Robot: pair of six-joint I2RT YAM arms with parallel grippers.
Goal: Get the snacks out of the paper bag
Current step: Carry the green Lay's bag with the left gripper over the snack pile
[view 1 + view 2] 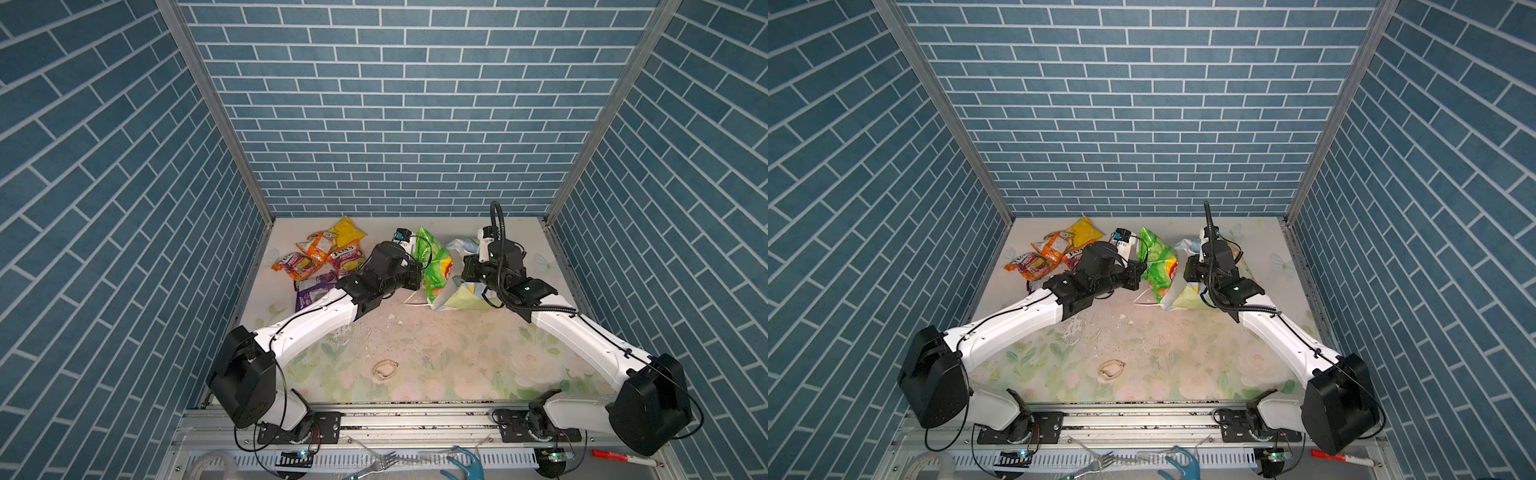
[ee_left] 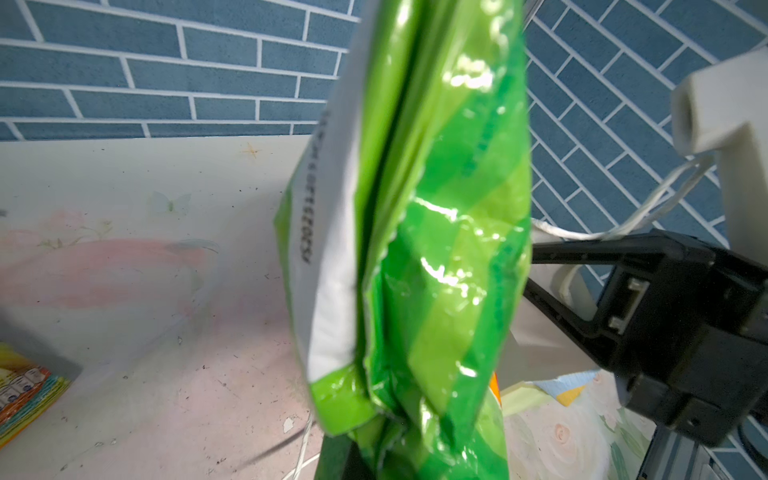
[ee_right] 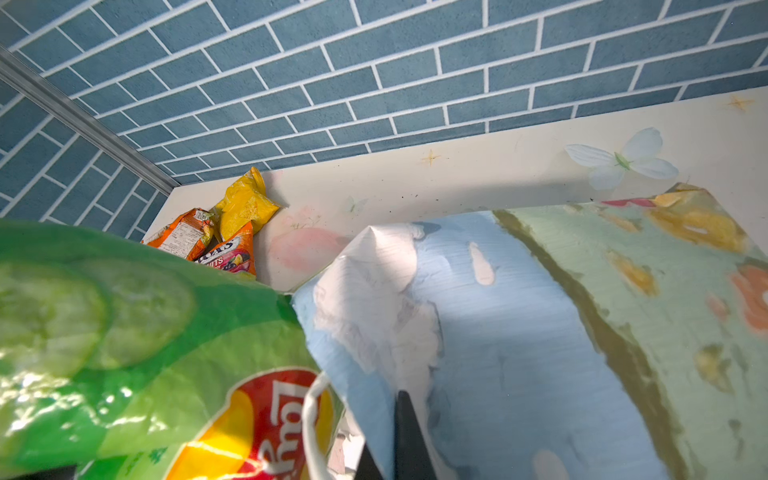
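The green bag's body (image 1: 433, 262) is outside the paper bag's opening, so my left gripper keeps going toward the other snacks (image 1: 325, 246) and lets go of the green bag above them.
A bright green cucumber-print bag (image 1: 434, 266) (image 1: 1158, 262) stands up at mid-table, and my left gripper (image 1: 419, 272) (image 2: 365, 465) is shut on its edge; it fills the left wrist view (image 2: 436, 249). Its lower end meets the mouth of the paper bag (image 1: 461, 299) (image 1: 1185, 297), which lies tilted on the table. My right gripper (image 1: 465, 272) (image 3: 386, 457) is shut on the paper bag's sky-blue rim (image 3: 519, 332). Other snacks lie at back left: a yellow packet (image 1: 345, 230), an orange one (image 1: 318, 245), two FOX'S bags (image 1: 295, 266) and a purple one (image 1: 313, 291).
The bag's white string handle (image 1: 415, 302) trails on the floral table. A tan loop (image 1: 384, 369) and crumbs lie toward the front. Blue brick walls close in the back and both sides. A fork (image 1: 374, 461) and a red marker (image 1: 619, 457) lie beyond the front rail.
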